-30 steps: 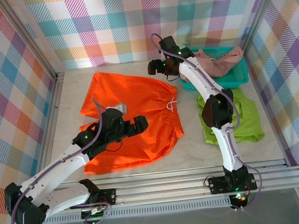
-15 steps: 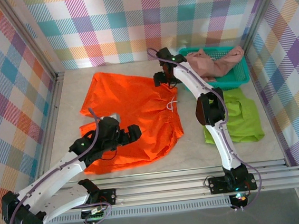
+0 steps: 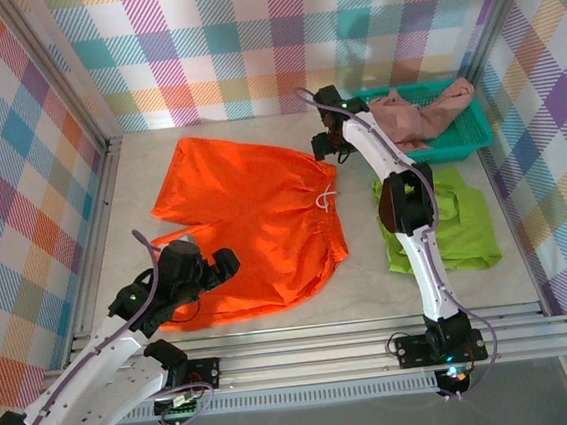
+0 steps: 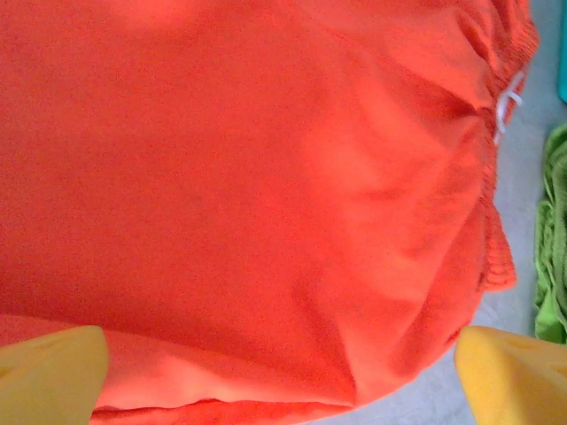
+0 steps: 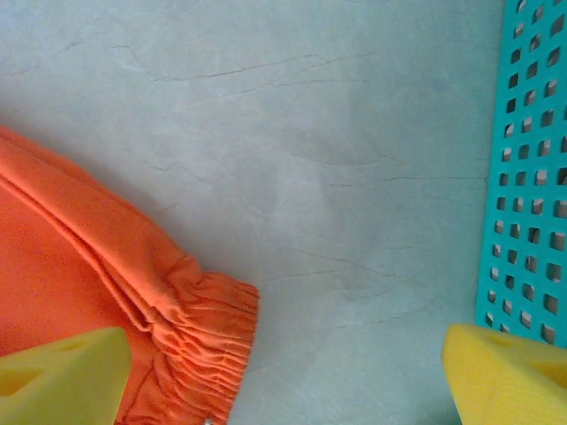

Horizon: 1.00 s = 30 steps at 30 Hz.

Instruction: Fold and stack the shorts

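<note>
I should move my left gripper back and take the hem's near corner [image 3: 177,322] before folding, because the gripper is hovering over the middle of the orange shorts' near leg [image 3: 253,274].
The orange shorts [image 3: 254,220] lie spread flat at the table's centre-left, waistband to the right with a white drawstring [image 3: 323,200]. My left gripper [image 3: 224,263] hovers open over their near leg; orange fabric [image 4: 266,177] spans the left wrist view between its yellow fingertips [image 4: 53,376]. My right gripper [image 3: 325,146] stands open above the far waistband corner [image 5: 199,332], nothing between its fingers. The lime green shorts [image 3: 460,221] lie folded at the right. The pink shorts [image 3: 420,114] are heaped in the teal basket [image 3: 467,135].
The teal basket's mesh wall [image 5: 532,177] stands just right of my right gripper, bare table [image 5: 337,177] between it and the orange waistband. Plaid walls close the back and both sides. A metal rail [image 3: 317,355] runs along the near edge.
My left arm has drawn back toward the near left, still open over the orange shorts. My right gripper has shifted right to the waistband's far corner. The basket and pink shorts moved slightly right.
</note>
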Each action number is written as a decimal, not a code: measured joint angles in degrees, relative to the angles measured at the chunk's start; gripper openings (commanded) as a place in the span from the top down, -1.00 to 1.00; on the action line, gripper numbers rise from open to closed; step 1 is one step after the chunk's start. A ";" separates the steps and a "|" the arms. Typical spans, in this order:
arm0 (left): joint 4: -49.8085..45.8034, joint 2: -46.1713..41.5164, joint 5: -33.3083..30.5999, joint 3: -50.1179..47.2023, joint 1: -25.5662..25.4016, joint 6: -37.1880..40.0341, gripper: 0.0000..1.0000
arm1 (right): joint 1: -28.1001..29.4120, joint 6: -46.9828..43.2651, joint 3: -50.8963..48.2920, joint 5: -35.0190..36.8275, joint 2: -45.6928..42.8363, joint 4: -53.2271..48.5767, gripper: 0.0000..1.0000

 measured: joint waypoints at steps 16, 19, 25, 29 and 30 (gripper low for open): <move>-12.48 3.98 2.29 2.80 17.46 -1.95 -1.00 | 5.97 9.68 -26.53 -16.52 -29.18 12.70 -0.81; -8.66 6.84 6.21 1.60 18.67 -1.73 -1.00 | 8.57 11.26 -29.62 -19.19 -30.56 16.28 -0.81; -4.04 8.41 10.16 1.16 18.78 -0.76 -1.00 | 9.73 14.43 -34.05 -22.14 -25.05 18.53 -0.80; -2.34 8.44 11.28 1.16 18.78 0.00 -1.00 | 9.73 15.54 -34.18 -23.41 -19.67 19.45 -0.80; -1.97 8.44 11.37 1.14 18.78 0.00 -1.00 | 9.70 15.82 -34.05 -23.69 -18.49 19.56 -0.80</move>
